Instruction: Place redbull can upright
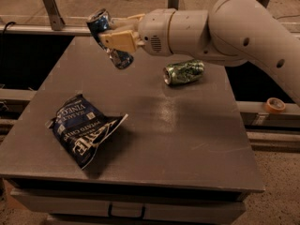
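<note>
The redbull can (105,33) slants high in my gripper, so my gripper should bring it down over the grey table's open middle (150,107) and straighten it before releasing.
The redbull can (104,28) is a slim dented blue and silver can. My gripper (114,35) is shut on it across its middle and holds it in the air above the far left part of the grey table (187,125). The can is tilted, its silver top up and to the left, its lower end (121,59) down and to the right. The white arm (234,27) reaches in from the right.
A dented green can (183,72) lies on its side at the far right of the table. A dark blue chip bag (83,130) lies at the front left. A roll of tape (274,105) sits on a rail at the right.
</note>
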Motion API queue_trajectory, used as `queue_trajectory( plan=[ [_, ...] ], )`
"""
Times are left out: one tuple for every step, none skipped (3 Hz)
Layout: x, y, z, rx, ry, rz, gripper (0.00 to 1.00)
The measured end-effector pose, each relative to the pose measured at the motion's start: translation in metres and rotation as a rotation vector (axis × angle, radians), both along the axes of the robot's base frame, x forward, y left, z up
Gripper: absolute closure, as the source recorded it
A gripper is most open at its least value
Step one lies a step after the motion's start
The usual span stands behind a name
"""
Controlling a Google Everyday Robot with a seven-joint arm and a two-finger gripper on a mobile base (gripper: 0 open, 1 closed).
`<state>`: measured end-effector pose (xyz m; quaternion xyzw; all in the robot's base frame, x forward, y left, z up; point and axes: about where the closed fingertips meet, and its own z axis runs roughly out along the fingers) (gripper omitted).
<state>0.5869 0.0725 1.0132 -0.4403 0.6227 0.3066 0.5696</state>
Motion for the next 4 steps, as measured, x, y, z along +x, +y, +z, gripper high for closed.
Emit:
queue_trajectory(
  plan=[
    [-0.007,-0.002,-0.007,0.022,0.0,0.039,1.0],
    [-0.021,-0.019,-0.027,0.056,0.017,0.078,1.0],
    [-0.034,-0.038,-0.048,0.114,0.026,0.087,1.0],
    [-0.043,-0.05,-0.065,0.145,0.016,0.092,1.0]
  ],
)
